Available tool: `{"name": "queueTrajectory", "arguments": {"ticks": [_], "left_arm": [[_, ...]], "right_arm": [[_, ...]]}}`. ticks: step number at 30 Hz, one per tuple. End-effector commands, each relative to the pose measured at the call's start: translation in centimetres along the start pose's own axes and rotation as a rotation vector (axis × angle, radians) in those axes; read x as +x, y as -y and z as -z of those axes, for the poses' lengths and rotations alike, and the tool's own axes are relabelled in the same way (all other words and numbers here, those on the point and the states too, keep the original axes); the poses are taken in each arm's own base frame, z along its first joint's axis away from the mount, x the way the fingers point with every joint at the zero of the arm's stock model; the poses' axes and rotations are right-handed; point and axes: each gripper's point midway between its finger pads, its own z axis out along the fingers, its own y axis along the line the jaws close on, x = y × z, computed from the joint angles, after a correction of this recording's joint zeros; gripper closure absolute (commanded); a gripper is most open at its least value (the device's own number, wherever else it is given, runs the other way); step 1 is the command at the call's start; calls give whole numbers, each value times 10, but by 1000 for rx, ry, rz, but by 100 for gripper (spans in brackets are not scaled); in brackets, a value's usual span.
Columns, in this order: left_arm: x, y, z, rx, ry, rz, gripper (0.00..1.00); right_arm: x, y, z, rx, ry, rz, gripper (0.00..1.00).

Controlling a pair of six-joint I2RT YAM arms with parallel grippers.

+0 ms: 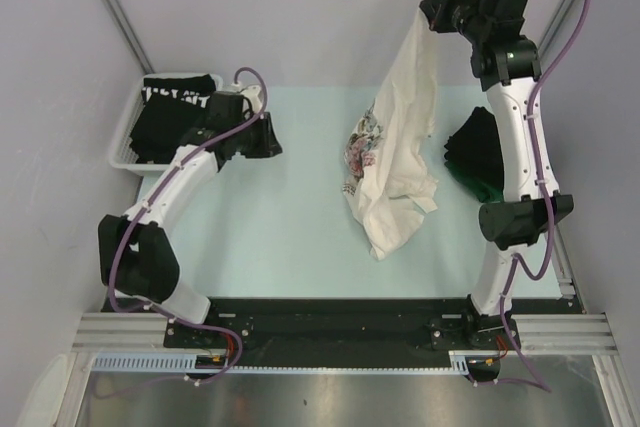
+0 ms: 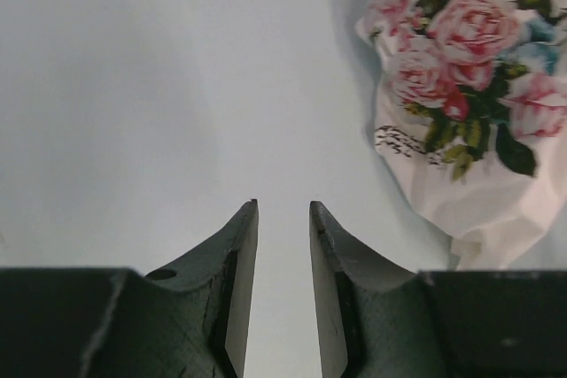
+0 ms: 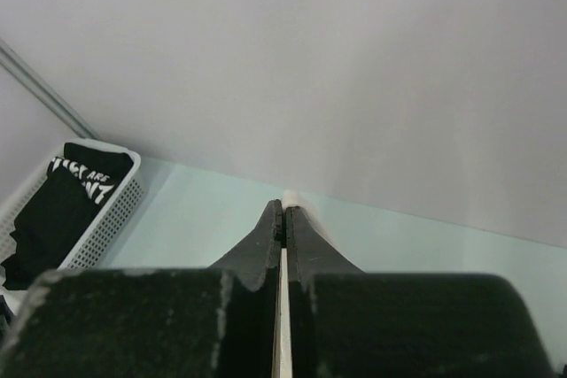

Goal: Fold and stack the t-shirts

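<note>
Next, my left gripper grabs the t-shirt's edge [image 1: 349, 190] by the floral print and pulls it toward the basket, because the white t-shirt's lower end [image 1: 390, 215] is bunched up below my right gripper.
The white t-shirt [image 1: 400, 162] with its pink floral print hangs in the air from my right gripper [image 1: 428, 13], its lower end bunched on the table. My right gripper [image 3: 284, 206] is shut on a thin fold of that white cloth [image 3: 291, 192], high above the back of the table. My left gripper [image 1: 272, 137] hovers low at the table's left, open with nothing between its fingers [image 2: 243, 245]. It points toward the floral t-shirt [image 2: 461, 86], which lies apart from it to the right. A black t-shirt with white lettering [image 1: 178, 95] lies in the basket.
The white mesh basket [image 1: 122, 142] holding black cloth stands at the back left, close behind my left gripper; it shows in the right wrist view as the basket [image 3: 111, 219]. A folded pile of black and dark green cloth [image 1: 475, 157] sits by the right arm.
</note>
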Motion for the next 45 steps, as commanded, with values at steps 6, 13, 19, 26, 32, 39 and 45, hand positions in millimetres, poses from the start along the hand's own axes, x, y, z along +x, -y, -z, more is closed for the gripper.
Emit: {"name": "queueTrajectory", "arguments": {"ticks": [6, 13, 19, 26, 32, 39, 45], "left_arm": [[48, 159, -10, 314, -103, -198, 64], [103, 205, -22, 340, -198, -323, 59], [130, 204, -40, 286, -276, -398, 57], [137, 178, -55, 145, -294, -433, 54], [139, 159, -63, 44, -303, -446, 53], [150, 142, -66, -16, -321, -454, 51], [164, 143, -79, 6, -354, -444, 63]], "right_arm": [[26, 5, 9, 22, -56, 3, 100], [43, 5, 24, 25, -77, -12, 100], [46, 3, 36, 21, -87, -15, 100], [50, 0, 45, 13, -92, -25, 100], [48, -2, 49, 0, -90, -36, 100], [46, -4, 50, -10, -86, -46, 100], [39, -4, 54, -10, -73, -43, 100]]}}
